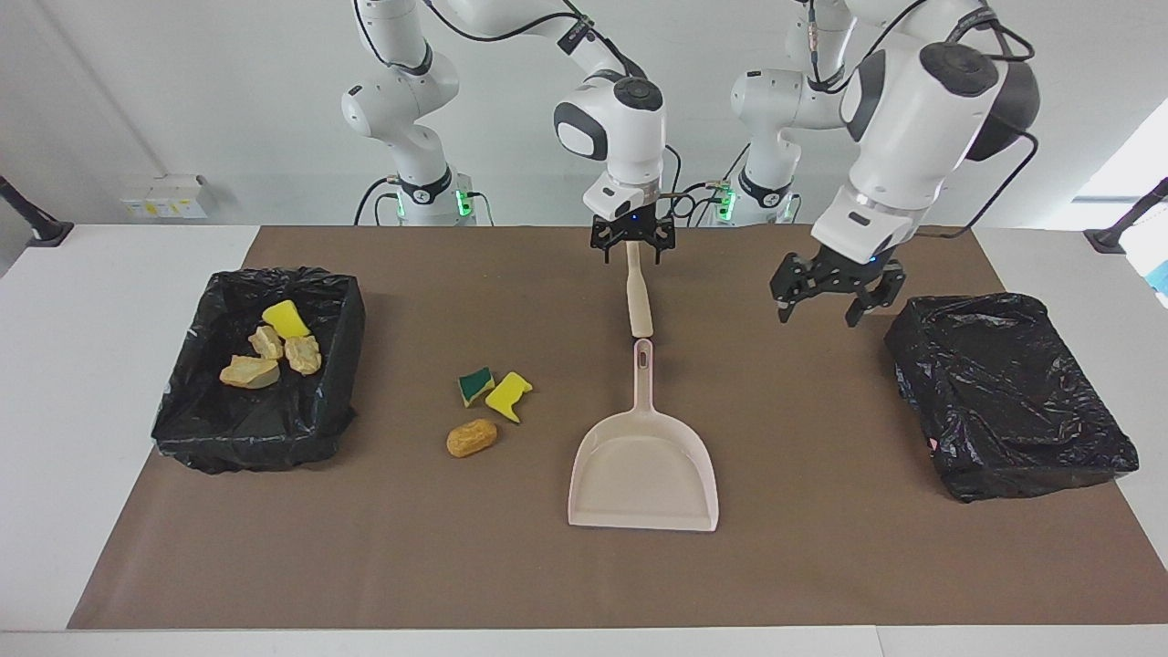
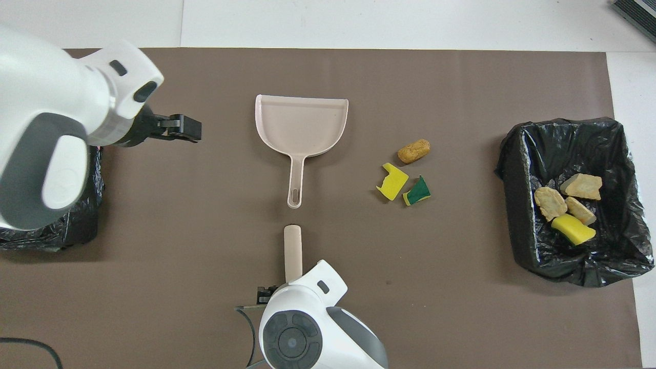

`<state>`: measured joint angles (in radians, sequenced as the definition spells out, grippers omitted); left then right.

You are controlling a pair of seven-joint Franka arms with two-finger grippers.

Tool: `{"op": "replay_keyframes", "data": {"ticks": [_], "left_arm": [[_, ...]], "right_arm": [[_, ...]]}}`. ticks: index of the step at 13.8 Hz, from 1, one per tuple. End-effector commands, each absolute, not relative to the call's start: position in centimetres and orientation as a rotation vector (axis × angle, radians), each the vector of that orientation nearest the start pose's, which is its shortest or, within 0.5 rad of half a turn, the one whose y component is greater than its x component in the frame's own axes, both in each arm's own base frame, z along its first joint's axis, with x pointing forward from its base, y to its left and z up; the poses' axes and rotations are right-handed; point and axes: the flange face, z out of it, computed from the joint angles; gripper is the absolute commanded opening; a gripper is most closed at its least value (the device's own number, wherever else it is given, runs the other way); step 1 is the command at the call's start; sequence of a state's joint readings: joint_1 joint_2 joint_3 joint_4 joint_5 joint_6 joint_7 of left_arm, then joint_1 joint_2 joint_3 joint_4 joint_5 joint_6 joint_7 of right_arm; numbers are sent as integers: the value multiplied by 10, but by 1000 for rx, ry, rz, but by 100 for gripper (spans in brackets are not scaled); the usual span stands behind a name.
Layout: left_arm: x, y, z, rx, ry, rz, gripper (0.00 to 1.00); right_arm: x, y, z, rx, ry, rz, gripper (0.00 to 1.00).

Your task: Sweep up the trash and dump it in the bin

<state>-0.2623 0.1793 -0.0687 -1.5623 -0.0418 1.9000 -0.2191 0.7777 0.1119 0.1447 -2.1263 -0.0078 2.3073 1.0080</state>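
Note:
The dustpan (image 2: pixel 295 178) has a wide pan with its raised rim (image 2: pixel 269 143) curving around it, so the dustpan should keep all the loose trash in one load when I lift and carry it.
Loose trash lies on the brown mat: a green-yellow sponge bit (image 1: pixel 475 385), a yellow sponge bit (image 1: pixel 508 395) (image 2: pixel 392 181) and an orange-brown lump (image 1: pixel 472 438) (image 2: pixel 413 151). Several more scraps (image 1: pixel 269 351) lie in the open bin (image 1: pixel 246 438) (image 2: pixel 517 154) lined with black bag at the right arm's end. A beige hand brush (image 1: pixel 638 301) (image 2: pixel 292 251) lies on the mat, nearer to the robots than the dustpan (image 1: pixel 643 474) (image 2: pixel 302 125). My right gripper (image 1: pixel 631 254) stands open astride the stick's robot-side part. My left gripper (image 1: pixel 835 301) (image 2: pixel 187 128) hangs open over the mat, holding nothing.
A second open bin, empty and lined with black bag (image 1: pixel 1008 392) (image 2: pixel 46 225), sits at the left arm's end, just beside the left gripper. The dustpan's handle points toward the robots, in line with the stick. White tabletop (image 1: pixel 109 274) borders the mat.

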Motion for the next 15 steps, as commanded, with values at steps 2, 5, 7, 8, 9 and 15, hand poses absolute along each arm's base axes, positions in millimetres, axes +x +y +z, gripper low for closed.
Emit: {"op": "replay_keyframes", "data": {"ticks": [2, 5, 7, 8, 9, 15], "left_arm": [[617, -296, 482, -3281, 146, -263, 100], [609, -316, 455, -3272, 195, -195, 100], [599, -332, 432, -3259, 241, -135, 100], [594, -339, 429, -3258, 259, -123, 100], [585, -347, 415, -3252, 279, -77, 100], [546, -373, 364, -3234, 270, 27, 100]], "right_arm": [[319, 451, 353, -3060, 155, -40, 100], [312, 453, 346, -3080, 134, -19, 83], [311, 454, 348, -3080, 132, -19, 70], [311, 454, 348, -3080, 132, -19, 63], [310, 453, 347, -3086, 130, -14, 59], [308, 449, 346, -3139, 111, 38, 2]]}}
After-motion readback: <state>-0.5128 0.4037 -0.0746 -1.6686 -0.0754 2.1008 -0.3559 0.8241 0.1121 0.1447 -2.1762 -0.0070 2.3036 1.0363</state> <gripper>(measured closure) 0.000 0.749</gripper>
